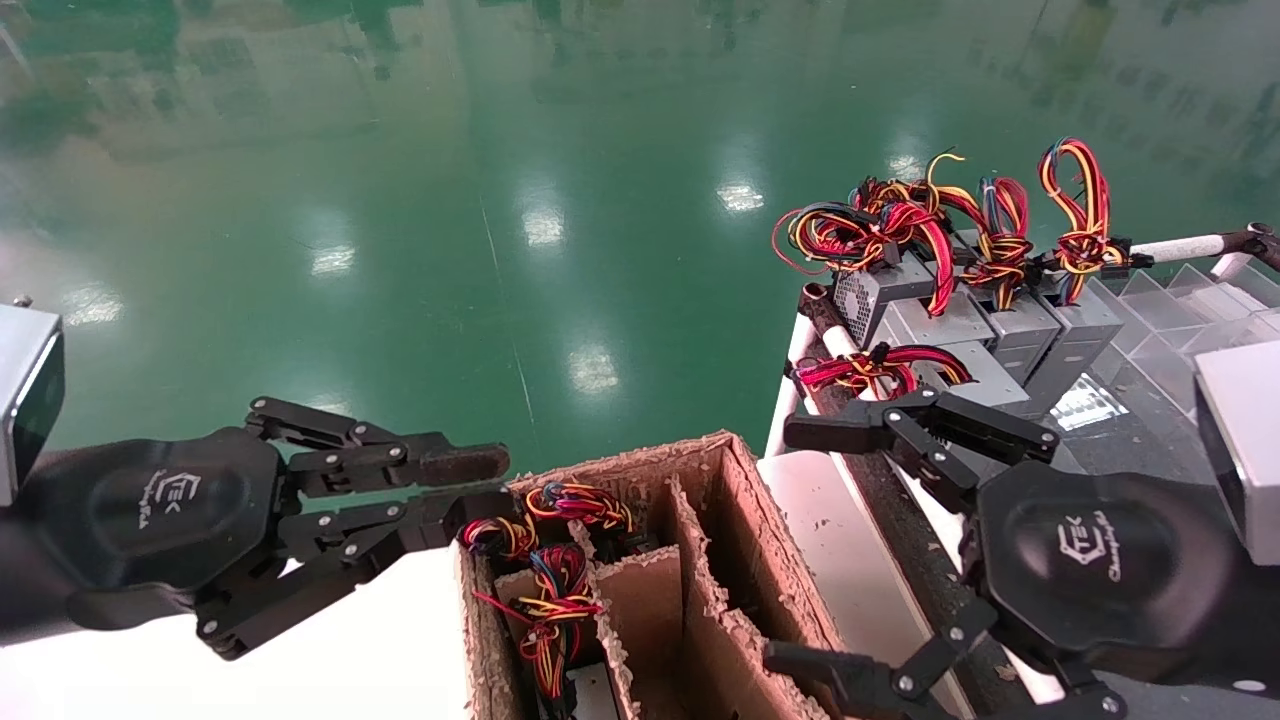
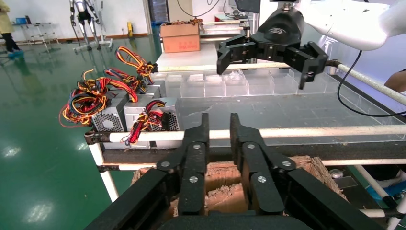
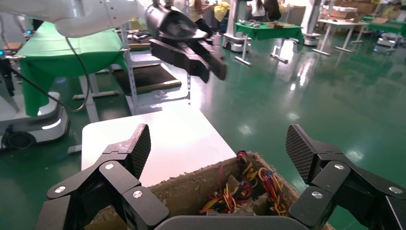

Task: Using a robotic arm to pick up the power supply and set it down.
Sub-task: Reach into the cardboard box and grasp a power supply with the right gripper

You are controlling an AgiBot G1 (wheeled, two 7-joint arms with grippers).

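Observation:
My gripper will lift, and the hidden power supply will come along and hang below the wire bundle, because that bundle goes down into the box's cell.
Several grey power supplies with red, yellow and black wire bundles stand in a row on a rack at the right, also seen in the left wrist view. More wire bundles stick out of the left cells of a brown cardboard divider box; their metal bodies are mostly hidden. My right gripper hangs wide open and empty over the box's right side, between box and rack. In its wrist view the bundles lie below its spread fingers. My left gripper hovers by the box's left corner, fingers nearly together with nothing between them.
The rack has white tube rails and clear plastic dividers behind the supplies. A white tabletop carries the cardboard box. Green floor lies beyond. Right cells of the box show no wires.

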